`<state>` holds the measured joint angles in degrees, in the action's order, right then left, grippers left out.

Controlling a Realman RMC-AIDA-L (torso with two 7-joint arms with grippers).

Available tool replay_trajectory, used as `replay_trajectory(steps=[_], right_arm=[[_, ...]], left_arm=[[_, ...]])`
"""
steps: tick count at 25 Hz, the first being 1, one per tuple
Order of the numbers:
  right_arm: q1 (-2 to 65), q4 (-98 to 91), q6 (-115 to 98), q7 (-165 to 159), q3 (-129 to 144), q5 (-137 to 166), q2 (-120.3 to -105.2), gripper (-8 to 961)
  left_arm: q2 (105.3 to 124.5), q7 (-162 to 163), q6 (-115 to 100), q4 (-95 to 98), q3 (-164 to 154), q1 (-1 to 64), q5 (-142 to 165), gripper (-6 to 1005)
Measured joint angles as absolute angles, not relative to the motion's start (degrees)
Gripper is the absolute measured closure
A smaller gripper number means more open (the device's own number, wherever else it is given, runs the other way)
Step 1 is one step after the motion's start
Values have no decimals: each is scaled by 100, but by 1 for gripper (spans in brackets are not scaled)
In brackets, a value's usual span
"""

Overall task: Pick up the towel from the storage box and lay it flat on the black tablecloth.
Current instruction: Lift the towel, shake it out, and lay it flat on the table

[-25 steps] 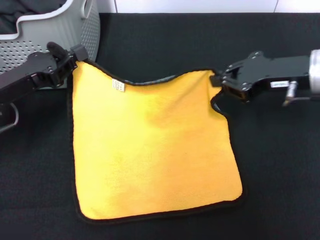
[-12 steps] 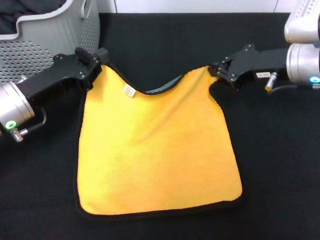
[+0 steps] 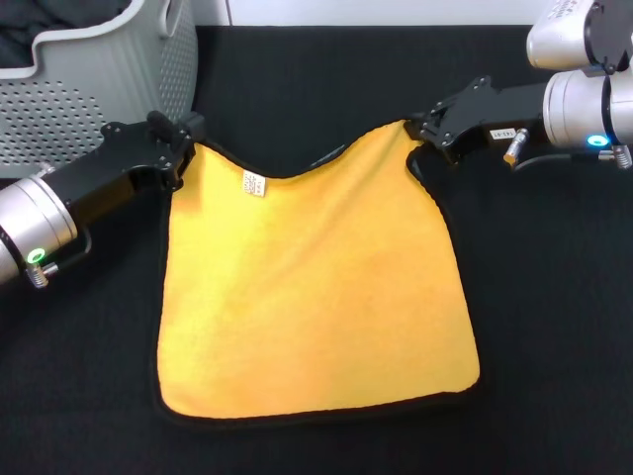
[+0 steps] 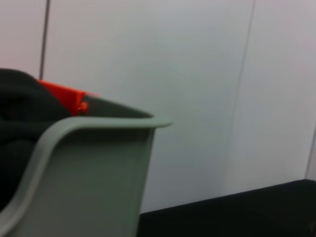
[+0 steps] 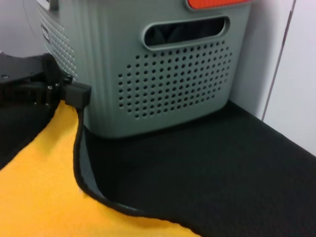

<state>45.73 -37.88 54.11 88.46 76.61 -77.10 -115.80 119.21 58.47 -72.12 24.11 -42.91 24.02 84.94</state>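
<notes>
My left gripper should keep pulling until the towel's sagging far edge (image 3: 284, 177) is straight, then go down and let go. Both far corners of the towel are in my grippers and its near edge (image 3: 316, 410) is flat.
The towel (image 3: 307, 287) lies orange-yellow face up on the black tablecloth (image 3: 554, 327), with its white tag (image 3: 254, 183) near the far edge. My left gripper (image 3: 183, 139) is shut on its far left corner, beside the storage box (image 3: 109, 74). My right gripper (image 3: 425, 129) is shut on its far right corner. The far edge sags between the two grippers. The right wrist view shows the left gripper (image 5: 69, 91), the towel (image 5: 34, 192) and the storage box (image 5: 173, 74).
Black fabric (image 4: 19, 118) and something orange-red (image 4: 64, 94) lie inside the storage box (image 4: 98, 168). The black tablecloth (image 5: 222, 168) runs up to a pale wall (image 4: 207, 89) behind the box.
The right gripper has carried the towel's far right corner a little farther from me, while the left one has brought its corner a little nearer. The left gripper has shifted right. The towel's near edge has slid slightly away.
</notes>
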Motion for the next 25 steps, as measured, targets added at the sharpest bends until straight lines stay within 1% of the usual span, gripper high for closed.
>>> replay_trajectory(steps=[7,25], right_arm=[[4652,-3687,5284,8844,7664,-7537,-11594,946],[4764,-3472,5201,8856,7665,-7448,-11598,940]], left_arm=[[11967,5806,-6733,2408,-4281,2405,8379,974],[11954,5801,-6514,2408,-4290,2390,8337,975]])
